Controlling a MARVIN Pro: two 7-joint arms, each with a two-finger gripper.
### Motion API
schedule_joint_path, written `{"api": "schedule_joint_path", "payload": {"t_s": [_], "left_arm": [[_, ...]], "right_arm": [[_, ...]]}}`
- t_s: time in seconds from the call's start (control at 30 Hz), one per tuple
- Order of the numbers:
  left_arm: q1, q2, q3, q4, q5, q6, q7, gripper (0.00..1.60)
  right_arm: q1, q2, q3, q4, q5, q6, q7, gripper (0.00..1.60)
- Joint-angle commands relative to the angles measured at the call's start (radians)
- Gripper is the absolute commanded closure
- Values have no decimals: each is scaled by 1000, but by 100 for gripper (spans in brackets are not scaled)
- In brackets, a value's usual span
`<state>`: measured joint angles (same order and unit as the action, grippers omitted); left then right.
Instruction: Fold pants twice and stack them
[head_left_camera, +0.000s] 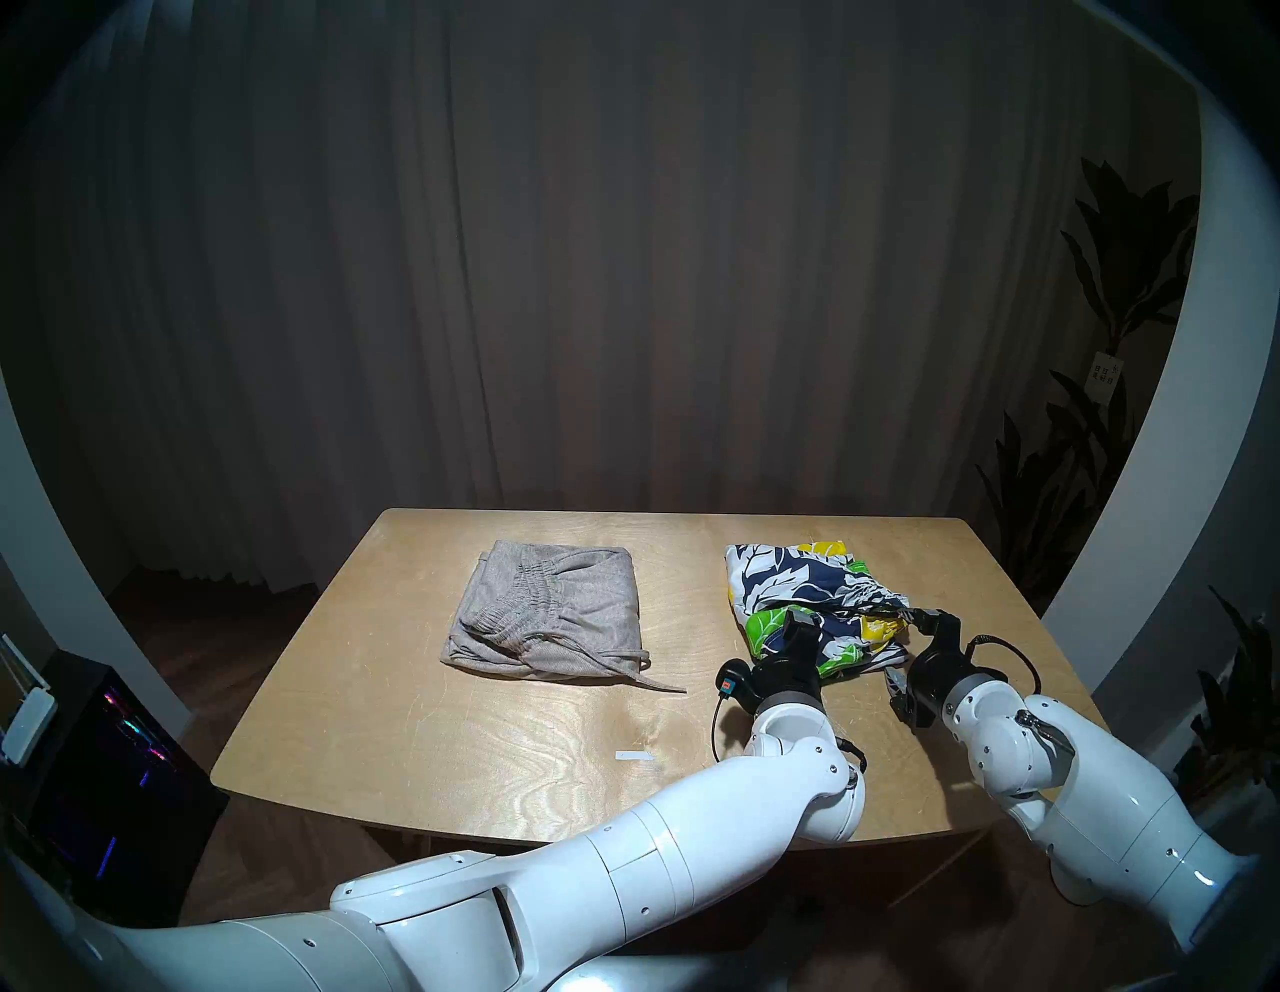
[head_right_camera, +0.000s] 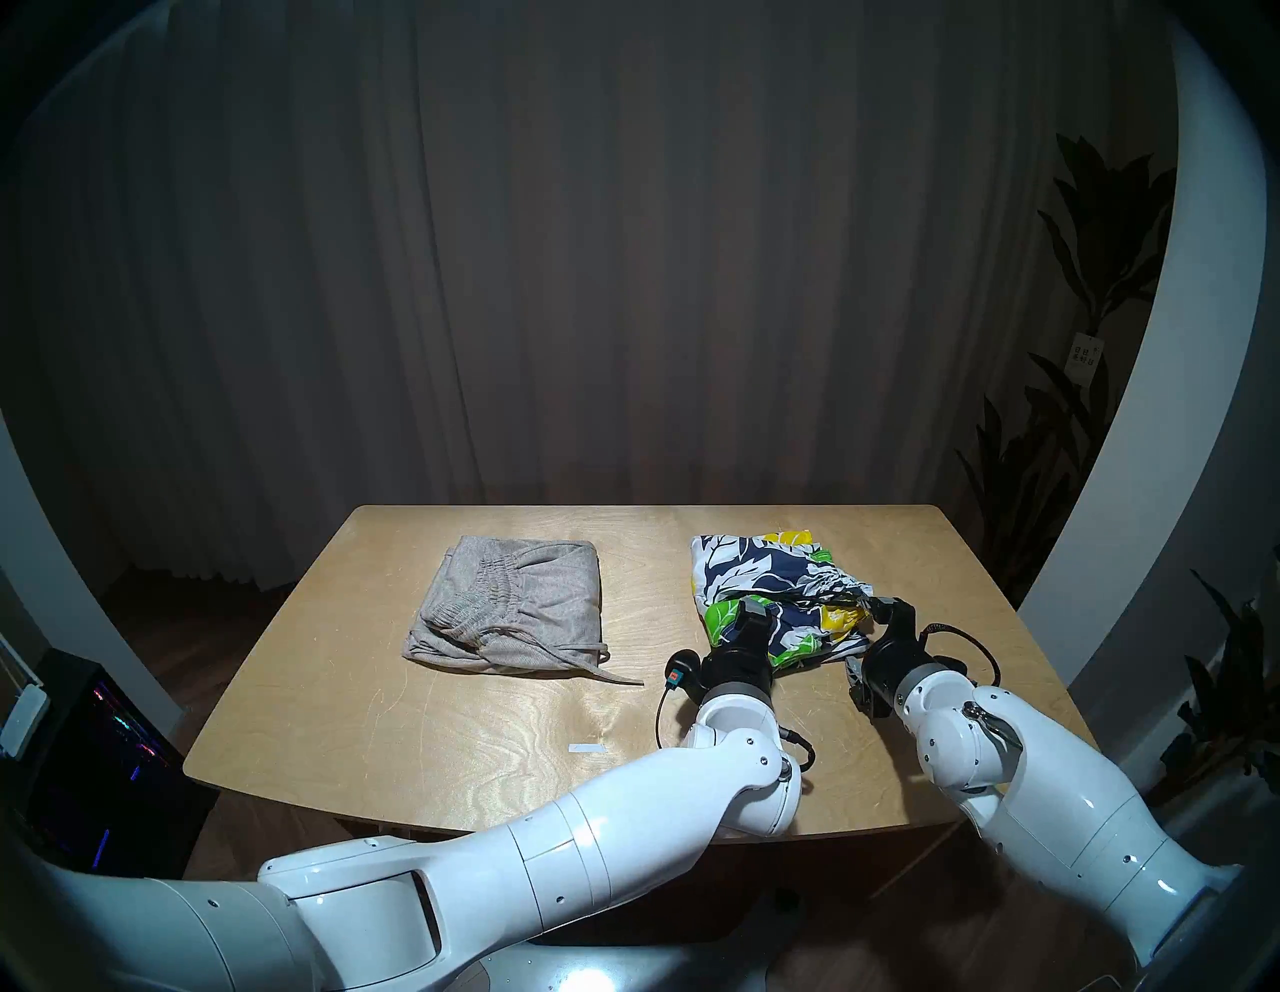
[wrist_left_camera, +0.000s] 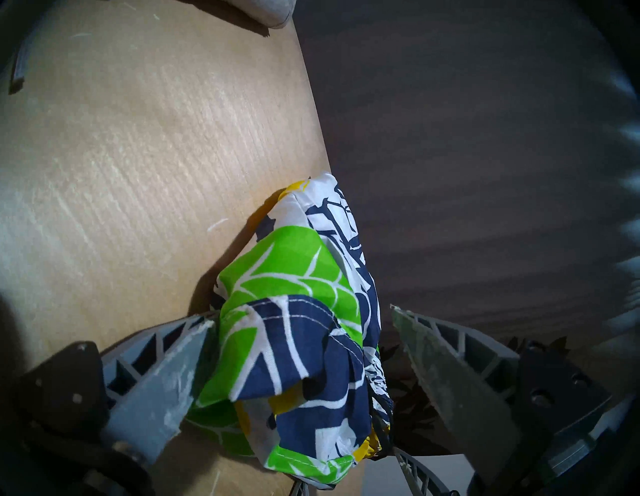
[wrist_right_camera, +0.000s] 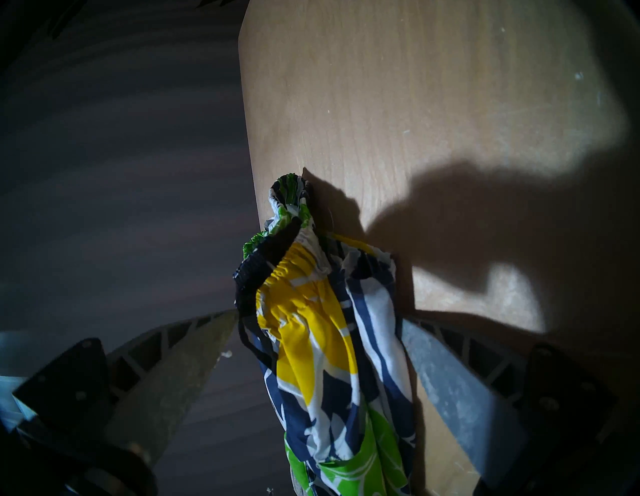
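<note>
My left gripper will have the floral shorts hanging down still folded when I lift with both grippers, because stacked cloth layers are between its fingers.
The light grey-beige knit pants lie folded on the left half of the wooden table, their drawstring trailing toward the front right. The floral shorts lie bunched and partly folded at the right. My left gripper is at the shorts' near left edge. In the left wrist view it is open with green and navy cloth between the fingers. My right gripper is at the shorts' right end. In the right wrist view it is open around the waistband with its black drawstring.
A small white strip lies on the table near the front. The shorts lie close to the table's far edge. A dark curtain hangs behind, plants stand at the right, and a dark case at the left.
</note>
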<state>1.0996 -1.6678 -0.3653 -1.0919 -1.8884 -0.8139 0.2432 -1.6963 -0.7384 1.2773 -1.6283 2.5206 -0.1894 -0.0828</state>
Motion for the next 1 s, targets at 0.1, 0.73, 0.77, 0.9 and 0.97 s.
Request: {"api": "schedule_joint_path", "payload": {"t_s": [0.1, 0.73, 0.77, 0.9, 0.97], "left_arm": [[-13, -6, -21, 44, -28, 74, -72, 0], [-22, -21, -63, 184, -89, 176, -130, 3], [-23, -23, -65, 191, -91, 179, -133, 11], [-28, -28, -69, 216, -96, 197, -132, 13], [-30, -32, -72, 227, -99, 204, -132, 15]], "right_arm": [[64, -55, -33, 12, -14, -17, -14, 0], [106, -99, -56, 38, -33, -94, -35, 0], [107, -99, -56, 40, -33, -94, -35, 0], [112, -104, -57, 49, -35, -102, -36, 0], [121, -112, -62, 62, -36, -105, -36, 0]]}}
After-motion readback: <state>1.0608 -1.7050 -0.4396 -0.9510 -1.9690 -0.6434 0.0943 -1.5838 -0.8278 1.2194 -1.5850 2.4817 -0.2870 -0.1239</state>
